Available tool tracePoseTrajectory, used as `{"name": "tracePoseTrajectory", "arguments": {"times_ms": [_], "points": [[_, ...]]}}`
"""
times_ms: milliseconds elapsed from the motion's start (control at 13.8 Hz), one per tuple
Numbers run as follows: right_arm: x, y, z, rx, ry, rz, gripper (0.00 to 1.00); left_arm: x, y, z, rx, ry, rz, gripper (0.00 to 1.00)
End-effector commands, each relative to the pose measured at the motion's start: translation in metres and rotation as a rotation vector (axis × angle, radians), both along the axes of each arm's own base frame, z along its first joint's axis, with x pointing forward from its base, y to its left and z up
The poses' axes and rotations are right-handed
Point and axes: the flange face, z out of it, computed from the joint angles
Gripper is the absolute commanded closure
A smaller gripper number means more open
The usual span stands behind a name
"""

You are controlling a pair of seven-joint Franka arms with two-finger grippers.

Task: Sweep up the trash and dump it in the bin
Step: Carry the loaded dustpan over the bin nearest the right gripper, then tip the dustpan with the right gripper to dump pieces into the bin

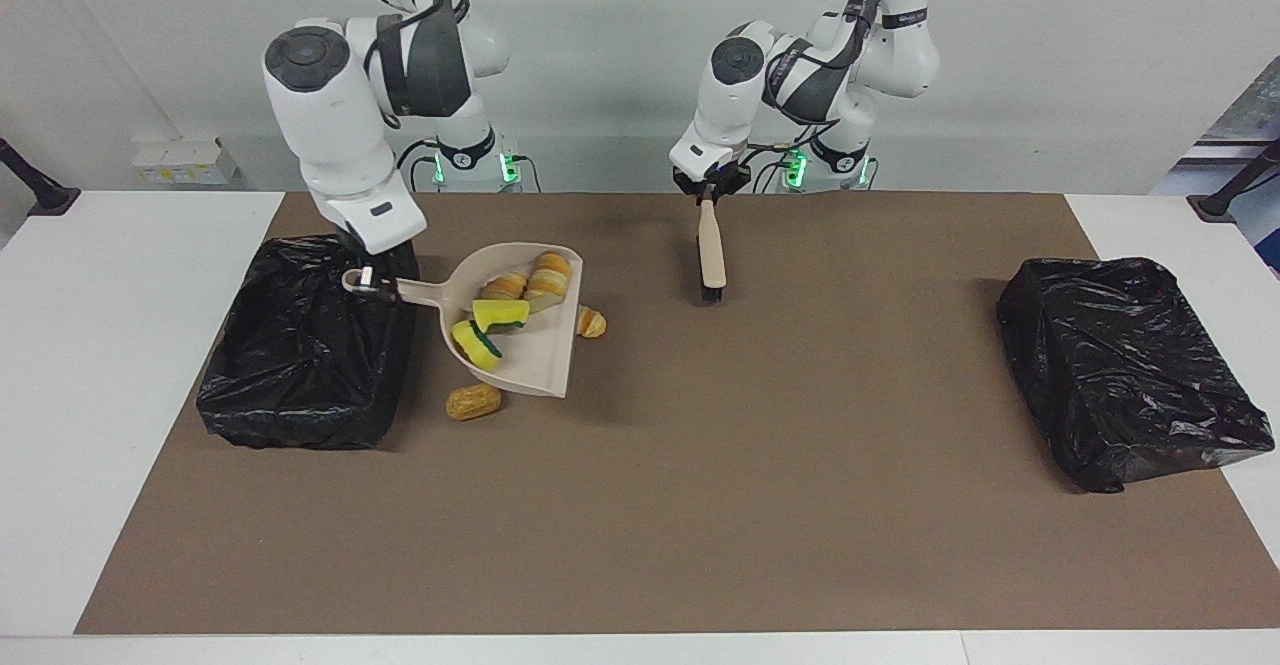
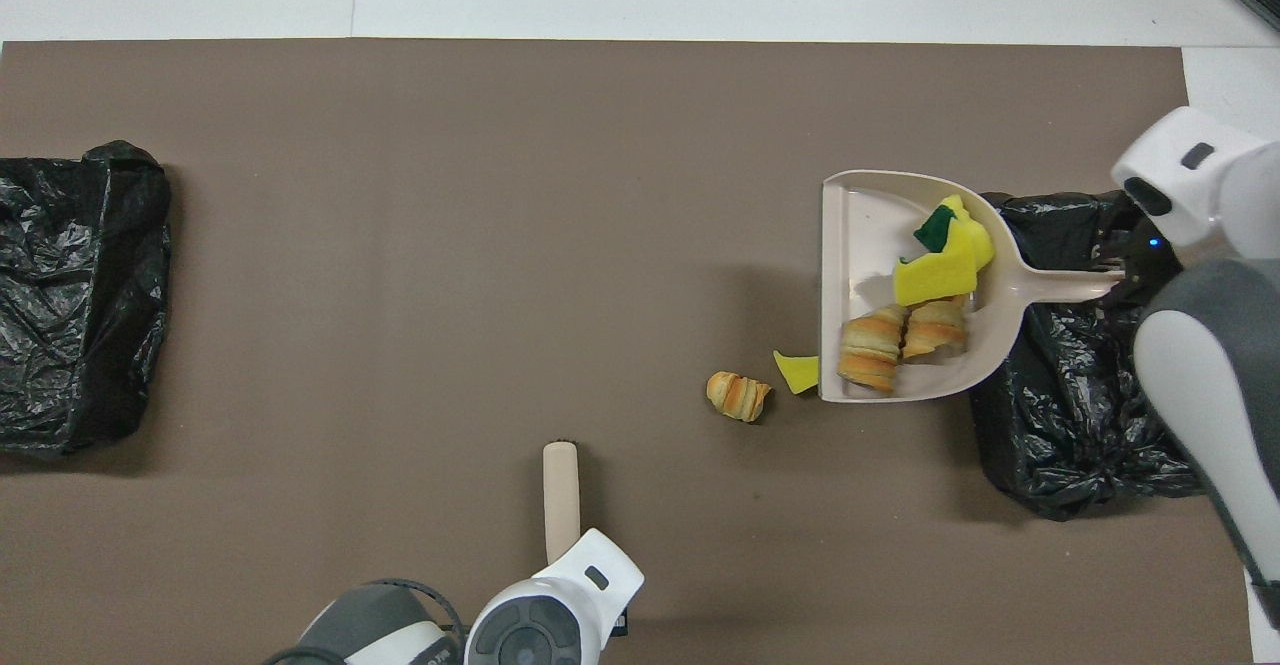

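Next, my right gripper pulls the dustpan's handle past the bin until the dustpan's edge is over the bin's opening [image 2: 1089, 395], and then tips it, because the dustpan's open edge [image 2: 829, 291] is hanging over the mat.
My right gripper [image 1: 372, 285] is shut on the handle of the beige dustpan [image 1: 535, 365], which hangs tilted above the mat with its handle end over the edge of the black-lined bin [image 1: 300, 365]. Trash lies in the pan: yellow sponge wedges [image 2: 945, 265] and croissant bits [image 2: 900, 335]. Three pieces of trash lie on the mat: a croissant bit [image 2: 738, 395], a yellow wedge [image 2: 797, 370], and a peanut [image 1: 473, 401] beside the bin. My left gripper [image 1: 708, 195] is shut on the brush [image 1: 711, 255], bristles down, over the mat's edge closest to the robots.
A second black-lined bin [image 1: 1130, 370] sits at the left arm's end of the brown mat [image 1: 700, 505]. White table [image 1: 90, 395] surrounds the mat on all sides but the robots' side.
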Motion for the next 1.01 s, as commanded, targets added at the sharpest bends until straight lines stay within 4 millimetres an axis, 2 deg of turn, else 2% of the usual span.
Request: {"name": "tracePoseTrajectory", "arguments": {"times_ms": [0, 145, 507, 652, 797, 942], "points": [[-0.018, -0.067, 0.008, 0.005, 0.015, -0.003, 1.0, -0.026, -0.001, -0.011, -0.022, -0.06, 0.015, 1.0], [-0.03, -0.114, 0.012, 0.006, 0.016, 0.016, 1.0, -0.025, -0.001, -0.012, -0.022, -0.06, 0.021, 1.0], [-0.076, -0.192, 0.009, -0.146, 0.058, 0.064, 1.0, -0.02, 0.0, -0.021, -0.011, -0.041, 0.017, 1.0], [-0.085, -0.207, 0.01, -0.291, 0.106, 0.087, 1.0, -0.016, 0.002, -0.022, -0.012, -0.031, 0.032, 1.0], [-0.085, -0.208, 0.012, -0.444, 0.113, 0.047, 1.0, -0.015, 0.003, -0.024, -0.01, -0.028, 0.046, 1.0], [-0.081, -0.201, 0.002, -0.527, 0.116, 0.004, 1.0, -0.002, 0.007, -0.026, -0.012, -0.019, 0.048, 0.82]]}}
